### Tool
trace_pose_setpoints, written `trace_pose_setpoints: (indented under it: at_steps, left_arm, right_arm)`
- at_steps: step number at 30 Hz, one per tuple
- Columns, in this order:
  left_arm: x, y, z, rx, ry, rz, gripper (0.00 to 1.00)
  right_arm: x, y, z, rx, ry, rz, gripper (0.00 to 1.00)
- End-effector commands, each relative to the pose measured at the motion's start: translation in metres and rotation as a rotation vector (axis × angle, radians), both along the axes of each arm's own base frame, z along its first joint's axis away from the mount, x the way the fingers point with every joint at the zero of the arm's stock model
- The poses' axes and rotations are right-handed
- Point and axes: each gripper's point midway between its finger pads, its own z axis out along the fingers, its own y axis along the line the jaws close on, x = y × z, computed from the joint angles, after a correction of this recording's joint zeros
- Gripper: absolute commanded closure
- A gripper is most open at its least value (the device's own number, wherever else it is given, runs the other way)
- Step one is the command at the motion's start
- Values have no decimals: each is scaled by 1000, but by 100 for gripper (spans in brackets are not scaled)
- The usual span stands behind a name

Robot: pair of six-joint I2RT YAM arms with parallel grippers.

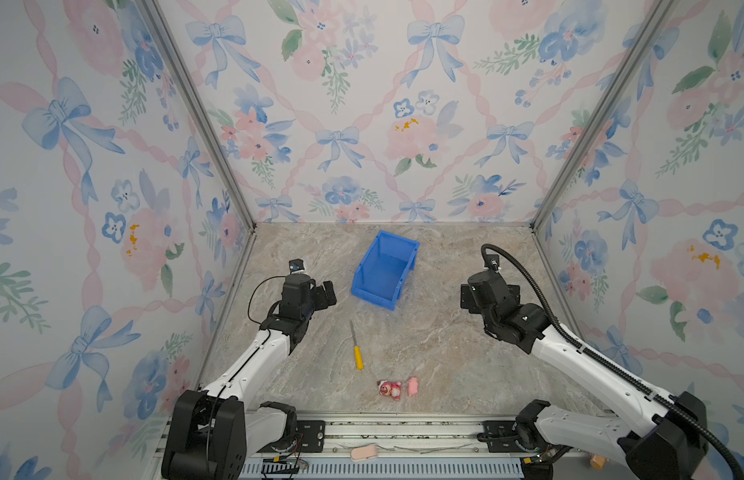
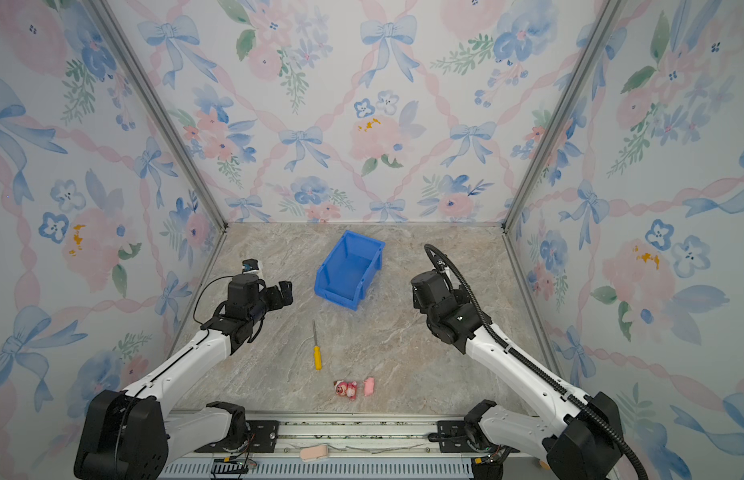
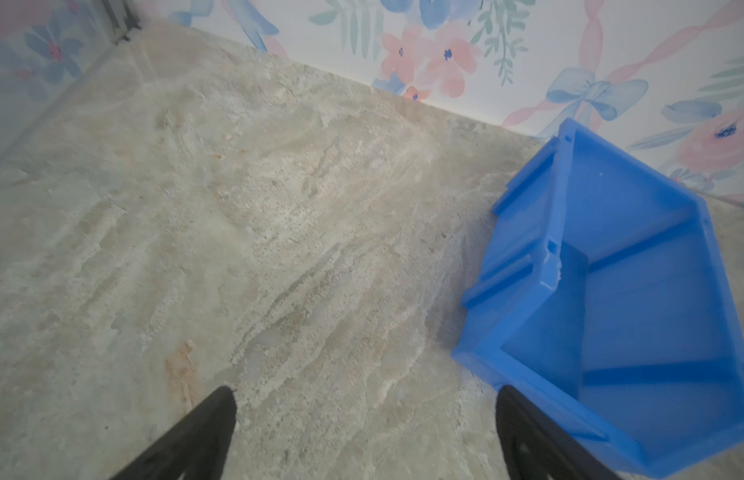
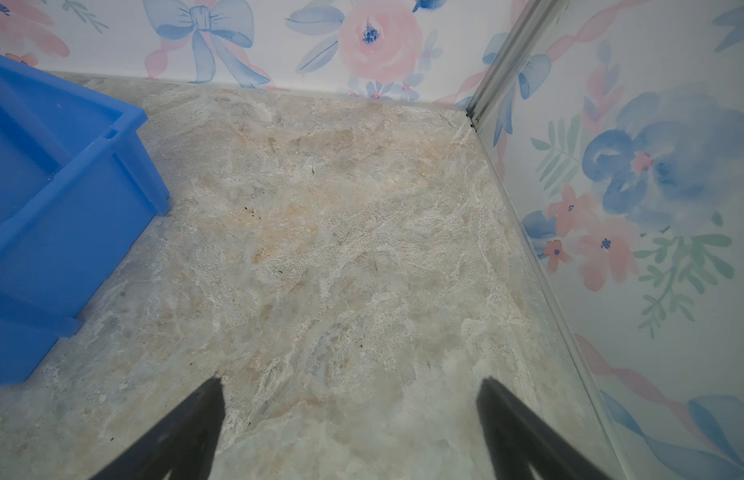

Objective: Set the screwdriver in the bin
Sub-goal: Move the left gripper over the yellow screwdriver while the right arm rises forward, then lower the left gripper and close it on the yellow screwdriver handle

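Observation:
The screwdriver's yellow handle is clear of the pink toys [image 1: 390, 389], so I should continue to bring my open left gripper toward the handle [image 1: 358, 358] until its fingers straddle it.
The screwdriver [image 1: 356, 347] [image 2: 316, 347], yellow-handled with a thin grey shaft, lies on the marbled table in both top views, shaft pointing toward the back. Behind it and a little to the right stands the blue bin [image 1: 368, 266] [image 2: 330, 266], with nothing in it. My left gripper [image 1: 326, 293] [image 3: 364, 392] hovers open left of the bin [image 3: 561, 199], behind and left of the screwdriver, nothing between its fingers. My right gripper [image 4: 351, 384] is open over bare table to the right of the bin [image 4: 70, 174]. Neither wrist view shows the screwdriver.
Two small pink toys [image 1: 390, 389] [image 1: 412, 386] lie near the front edge, just in front of and to the right of the screwdriver's handle. Floral walls close in the table on three sides. A metal rail [image 1: 403, 432] runs along the front.

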Motion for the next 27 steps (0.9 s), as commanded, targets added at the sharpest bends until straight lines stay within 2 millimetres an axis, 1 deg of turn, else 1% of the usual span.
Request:
trace_pose_setpoints:
  at_steps: [1,3,7,9,12,14,16,18,21,25,27]
  left_arm:
    - [-28,-20,-15,-60,139,-37,2]
    - [-36,-30,-18,-73,166,-61,2]
    - [-53,-42,-28,-63,217,-63,6]
    - [-61,-47,-34,-73,237,-57,9]
    - [-71,-58,-41,-88,268,-51,9]
    - [-76,-65,-47,-83,285,-46,10]
    - [-81,-67,-58,-103,326,-23,10]
    - [-86,-68,-70,-127,371,0,11]
    - [-94,-72,-84,-147,431,4,17]
    - [-99,-79,-94,-129,477,-31,24]
    - [-102,-83,-98,-125,498,-48,26]
  right_arm:
    - [-18,11,-12,-8,65,4,3]
    - [-20,22,-16,-8,50,38,3]
    - [-19,47,-28,58,49,127,3]
    - [-17,54,-28,64,54,161,3]
    - [-14,70,-31,62,83,246,3]
    - [-13,77,-37,50,108,285,3]
    - [-11,74,-43,35,130,287,3]
    - [-8,72,-46,59,155,287,3]
    - [-4,74,-47,109,175,318,3]
    - [0,75,-41,88,186,359,3]
    - [1,75,-42,86,195,365,3]
